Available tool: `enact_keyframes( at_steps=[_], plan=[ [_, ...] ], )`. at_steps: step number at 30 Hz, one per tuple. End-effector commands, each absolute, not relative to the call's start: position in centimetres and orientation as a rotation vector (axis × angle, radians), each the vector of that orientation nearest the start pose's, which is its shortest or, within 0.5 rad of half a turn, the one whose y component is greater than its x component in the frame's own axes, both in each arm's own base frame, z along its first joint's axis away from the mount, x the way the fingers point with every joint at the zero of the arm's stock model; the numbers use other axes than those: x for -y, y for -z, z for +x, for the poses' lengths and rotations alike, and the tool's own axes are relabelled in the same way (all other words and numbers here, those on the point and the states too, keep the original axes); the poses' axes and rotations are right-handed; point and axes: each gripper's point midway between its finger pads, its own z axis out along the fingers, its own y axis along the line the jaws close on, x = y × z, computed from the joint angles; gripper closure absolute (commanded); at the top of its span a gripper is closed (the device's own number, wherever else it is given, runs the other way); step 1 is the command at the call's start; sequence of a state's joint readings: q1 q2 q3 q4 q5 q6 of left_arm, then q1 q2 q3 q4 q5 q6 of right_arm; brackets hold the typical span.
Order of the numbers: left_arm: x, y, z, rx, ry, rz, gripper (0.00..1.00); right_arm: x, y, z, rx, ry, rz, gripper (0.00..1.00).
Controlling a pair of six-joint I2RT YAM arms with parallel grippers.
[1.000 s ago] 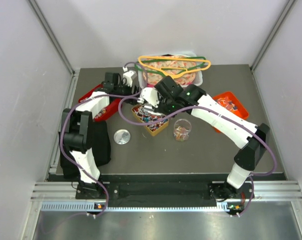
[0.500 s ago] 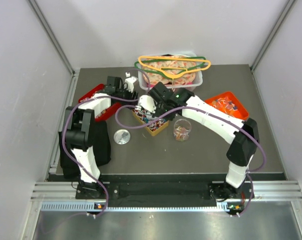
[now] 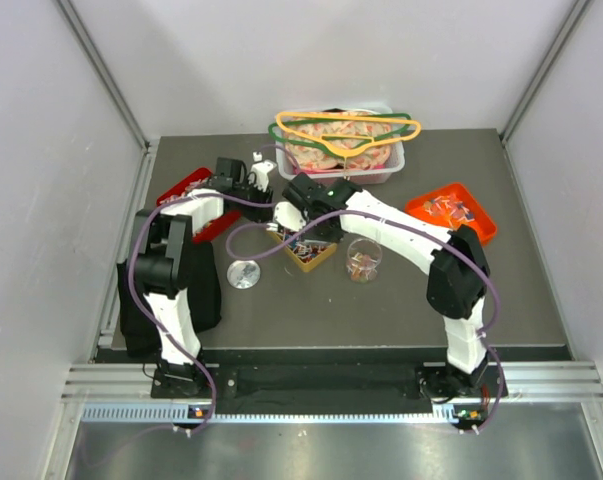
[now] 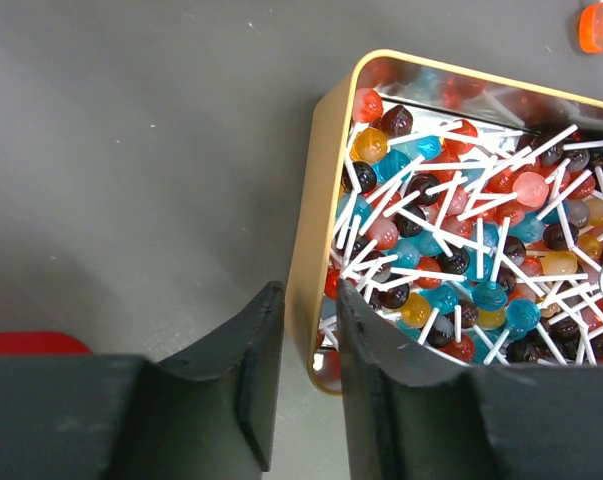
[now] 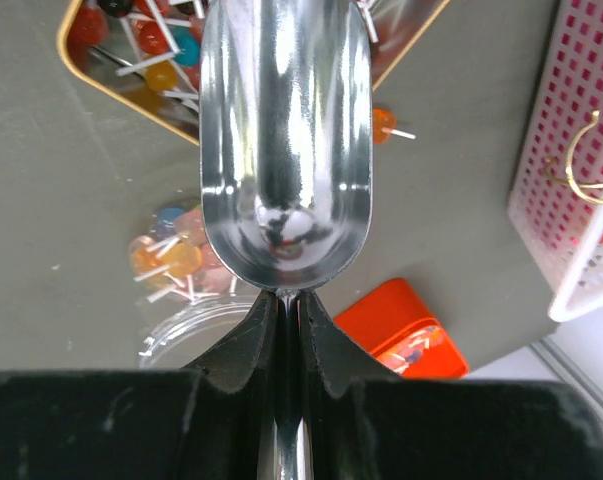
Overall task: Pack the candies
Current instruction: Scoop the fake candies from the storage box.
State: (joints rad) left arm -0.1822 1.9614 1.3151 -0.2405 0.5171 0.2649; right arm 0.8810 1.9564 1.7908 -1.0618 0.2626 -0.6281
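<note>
The empty scoop sits at a slant across the tin's corner, so the robot's right gripper should bring it farther in and turn it along the tin's side before it lowers the scoop into the lollipops.
The candies are small lollipops in mixed colours with white sticks, heaped in a gold tin at the table's middle. My left gripper straddles the tin's near wall, one finger outside and one inside, closing on it. My right gripper is shut on the handle of an empty metal scoop, held above the tin's edge. A clear jar beside the tin holds a few lollipops. In the top view the right gripper hides part of the tin.
A round metal lid lies left of the jar. A red tray is at the left, and an orange tray with sweets at the right. A white basket with hangers is behind. One loose lollipop lies by the tin.
My right arm has folded in, and its gripper with the scoop has moved left over the tin. The left gripper has come down towards the tin.
</note>
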Motion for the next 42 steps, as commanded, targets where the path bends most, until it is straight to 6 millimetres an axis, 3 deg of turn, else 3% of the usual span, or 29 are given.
enact_keyframes(
  at_steps=[1,10,16,20,24,29,33,42],
  plan=[
    [16.7,-4.9,44.5,-2.251,0.643,0.77,0.69,-28.5,-17.3,33.2,-1.958,0.369,-1.832,1.0],
    [17.2,-4.5,43.9,-2.275,0.708,0.755,0.96,-28.0,-18.0,33.5,-1.893,0.493,-1.942,1.0],
    [17.3,-4.4,43.9,-2.299,0.712,0.718,0.97,-27.8,-17.5,33.0,-1.842,0.613,-2.047,1.0],
    [16.7,-4.7,44.7,-2.362,0.669,0.586,1.0,-27.8,-16.9,33.0,-1.875,0.653,-2.086,1.0],
    [16.2,-6.3,45.1,-2.357,0.617,0.495,1.0,-28.0,-15.9,33.0,-1.935,0.656,-2.057,1.0],
    [16.5,-7.1,44.7,-2.362,0.617,0.443,1.0,-28.3,-15.6,34.4,-1.939,0.754,-2.026,1.0],
    [17.2,-7.8,44.0,-2.376,0.692,0.404,1.0,-28.4,-16.7,35.6,-1.92,0.838,-1.986,1.0],
    [17.8,-8.7,42.5,-2.373,0.731,0.36,1.0,-26.0,-16.4,35.6,-1.958,0.946,-2.041,1.0]
  ],
)
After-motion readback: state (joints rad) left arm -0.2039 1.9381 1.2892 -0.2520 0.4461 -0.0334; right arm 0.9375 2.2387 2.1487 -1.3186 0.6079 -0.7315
